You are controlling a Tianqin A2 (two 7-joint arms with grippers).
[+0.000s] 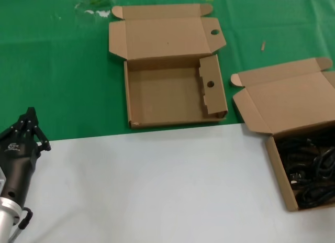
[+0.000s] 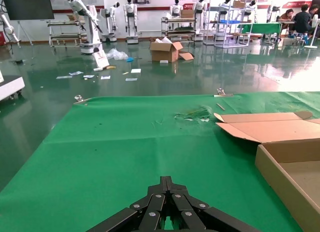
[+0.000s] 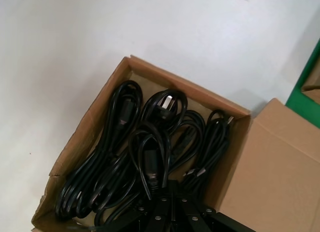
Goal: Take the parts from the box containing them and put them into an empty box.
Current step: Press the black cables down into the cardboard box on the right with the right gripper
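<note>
The topmost black cable (image 3: 143, 134) is next to my right gripper's closed fingers. I need to open them and move over so they straddle that cable's connector (image 3: 151, 161) before I lift.
The black bundled cables (image 1: 311, 169) lie in the plain-lidded brown box (image 1: 276, 167) at the right edge of the table. In the right wrist view several coils (image 3: 140, 157) fill that box (image 3: 90, 122). My right gripper (image 3: 171, 184) is shut just above the cables near the box's lid side, with nothing seen between its jaws; it is out of the head view. The empty box (image 1: 162, 96) with a holed partition (image 1: 210, 84) and holed lid flap (image 1: 215, 32) lies open at the back centre. My left gripper (image 1: 30, 113) is shut and empty at the front left.
The near half of the table is white (image 1: 157, 185), the far half green cloth (image 1: 57, 70). The cable box's open lid (image 1: 282, 99) lies back toward the empty box. The left wrist view shows green cloth (image 2: 125, 142) and the empty box's edge (image 2: 280, 177).
</note>
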